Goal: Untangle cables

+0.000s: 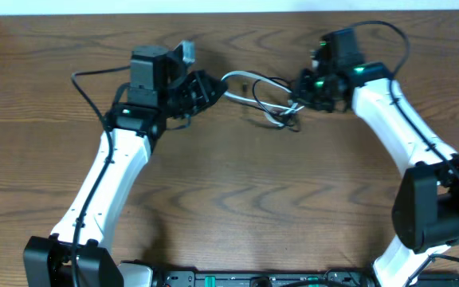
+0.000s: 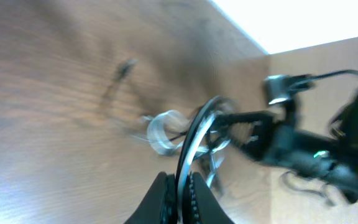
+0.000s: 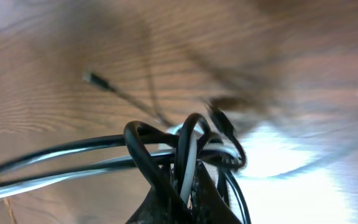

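I should release the black cable loop and a piece of white cable (image 3: 188,144) my right gripper clamps together at the knot, then reach with it for the cable parts (image 1: 236,75) near my left gripper.
A black cable (image 1: 258,97) and a white cable (image 1: 236,77) hang tangled between my two grippers above the wooden table (image 1: 229,199). My left gripper (image 1: 216,88) is shut on strands of both. In the left wrist view its jaws (image 2: 180,194) pinch a black strand (image 2: 190,140) and a white one, with a white loop (image 2: 160,134) beyond. My right gripper (image 1: 299,94) is shut on the knot. In the right wrist view a black loop (image 3: 143,146) and a white strand (image 3: 188,155) are clamped between its jaws (image 3: 188,196). A black plug end (image 3: 95,79) hangs above the table.
The table's far edge (image 1: 229,13) runs behind both arms. The right arm (image 2: 303,149) shows in the left wrist view, close behind the tangle. The arms' own thick black wires (image 1: 86,88) loop beside them.
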`<state>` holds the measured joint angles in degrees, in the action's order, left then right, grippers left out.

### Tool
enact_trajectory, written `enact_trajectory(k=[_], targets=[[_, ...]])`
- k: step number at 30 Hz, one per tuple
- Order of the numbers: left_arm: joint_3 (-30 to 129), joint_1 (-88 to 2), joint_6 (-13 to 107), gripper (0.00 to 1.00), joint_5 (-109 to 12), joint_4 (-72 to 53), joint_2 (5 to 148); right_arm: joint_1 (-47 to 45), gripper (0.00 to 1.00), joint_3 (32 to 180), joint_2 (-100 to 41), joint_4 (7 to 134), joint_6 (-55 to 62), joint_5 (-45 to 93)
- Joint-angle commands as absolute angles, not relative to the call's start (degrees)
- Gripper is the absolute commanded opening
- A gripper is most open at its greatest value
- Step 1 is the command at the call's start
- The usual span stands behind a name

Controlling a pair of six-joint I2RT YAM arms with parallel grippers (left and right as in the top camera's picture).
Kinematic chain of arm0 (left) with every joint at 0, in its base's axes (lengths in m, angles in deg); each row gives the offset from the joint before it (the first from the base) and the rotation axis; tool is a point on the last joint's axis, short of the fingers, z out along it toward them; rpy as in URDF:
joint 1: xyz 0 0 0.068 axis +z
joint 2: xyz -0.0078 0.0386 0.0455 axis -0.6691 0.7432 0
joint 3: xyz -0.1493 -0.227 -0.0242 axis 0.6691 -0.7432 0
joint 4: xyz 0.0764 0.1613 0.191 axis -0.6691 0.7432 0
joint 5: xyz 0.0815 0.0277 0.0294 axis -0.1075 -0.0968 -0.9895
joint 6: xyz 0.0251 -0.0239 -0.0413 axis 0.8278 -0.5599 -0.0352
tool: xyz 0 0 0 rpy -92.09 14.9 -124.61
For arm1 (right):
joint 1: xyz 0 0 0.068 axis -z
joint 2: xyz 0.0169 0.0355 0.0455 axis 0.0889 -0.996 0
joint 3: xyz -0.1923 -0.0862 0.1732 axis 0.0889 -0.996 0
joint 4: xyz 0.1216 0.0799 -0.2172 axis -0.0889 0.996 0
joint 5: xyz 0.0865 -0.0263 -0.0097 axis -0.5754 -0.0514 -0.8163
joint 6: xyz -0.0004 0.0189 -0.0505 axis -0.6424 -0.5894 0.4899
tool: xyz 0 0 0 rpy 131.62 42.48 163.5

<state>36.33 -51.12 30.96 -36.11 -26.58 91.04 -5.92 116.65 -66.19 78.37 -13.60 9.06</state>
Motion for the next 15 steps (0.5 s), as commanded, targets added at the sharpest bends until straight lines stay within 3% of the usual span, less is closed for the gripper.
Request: enact_trajectory(k=[1, 4, 7, 8, 9, 10, 11, 15], targets=[[36.6, -46.3, 42.2, 0.07, -43.6, -18.5, 91.0, 0.8, 0.01, 116.5, -66.6, 78.4, -3.3, 0.7], [36.6, -45.9, 48.2, 0.07, -48.4, -12.4, 91.0, 4.3, 0.01, 116.6, -66.2, 75.8, -1.0, -18.8], [36.5, -46.4, 48.6, 0.07, -46.8, -13.1, 91.0, 4.1, 0.01, 116.6, -65.8, 75.5, -7.1, -22.6], [36.5, -46.9, 48.6, 0.22, -44.2, -14.7, 91.0, 3.5, 0.01, 116.6, -65.8, 75.5, -10.7, -19.1], [36.5, -47.4, 48.5, 0.53, -42.0, -16.3, 91.0, 2.8, 0.01, 116.6, -65.8, 75.7, -13.4, -15.2], [36.5, -48.1, 47.7, 0.71, -40.2, -18.0, 91.0, 1.8, 0.01, 116.6, -65.8, 76.0, -16.2, -11.1], [36.5, -49.4, 45.6, 0.82, -39.9, -20.1, 91.0, 0.2, 0.01, 116.6, -65.8, 76.1, -19.2, -6.3], [36.5, -56.6, 45.3, 0.84, -43.0, -25.1, 91.0, -4.0, 0.01, 116.6, -65.8, 72.7, -29.2, 0.1]])
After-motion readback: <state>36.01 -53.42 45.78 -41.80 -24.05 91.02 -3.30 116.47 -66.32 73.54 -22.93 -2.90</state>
